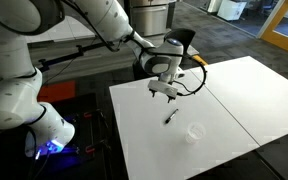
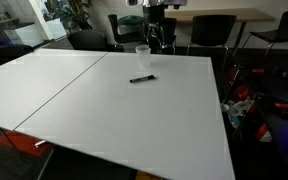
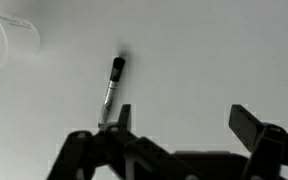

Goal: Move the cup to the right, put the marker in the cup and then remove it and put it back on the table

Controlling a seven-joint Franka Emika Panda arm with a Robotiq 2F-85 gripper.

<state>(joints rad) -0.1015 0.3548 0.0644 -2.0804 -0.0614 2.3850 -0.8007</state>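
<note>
I should keep moving my gripper down over the black marker until the fingers are on both sides of its silver body [image 3: 108,104], because the marker's narrow width [image 3: 113,86] runs the way they close.
The black marker [image 1: 170,118] lies flat on the white table [image 1: 224,90]. It also shows in an exterior view [image 2: 142,79] and in the wrist view [image 3: 112,84]. The clear cup [image 1: 195,131] stands upright close to the marker; it shows faintly in an exterior view [image 2: 142,54] and at the top left edge of the wrist view [image 3: 4,42]. My gripper [image 1: 165,94] hangs open and empty above the table, a little short of the marker. In the wrist view the open fingers [image 3: 180,116] frame bare table, with the marker just beside the left finger.
A dark seam [image 2: 62,92] splits the tabletop into two panels. Office chairs [image 2: 212,28] and another table stand beyond the far edge. A red object [image 2: 239,105] lies on the floor beside the table.
</note>
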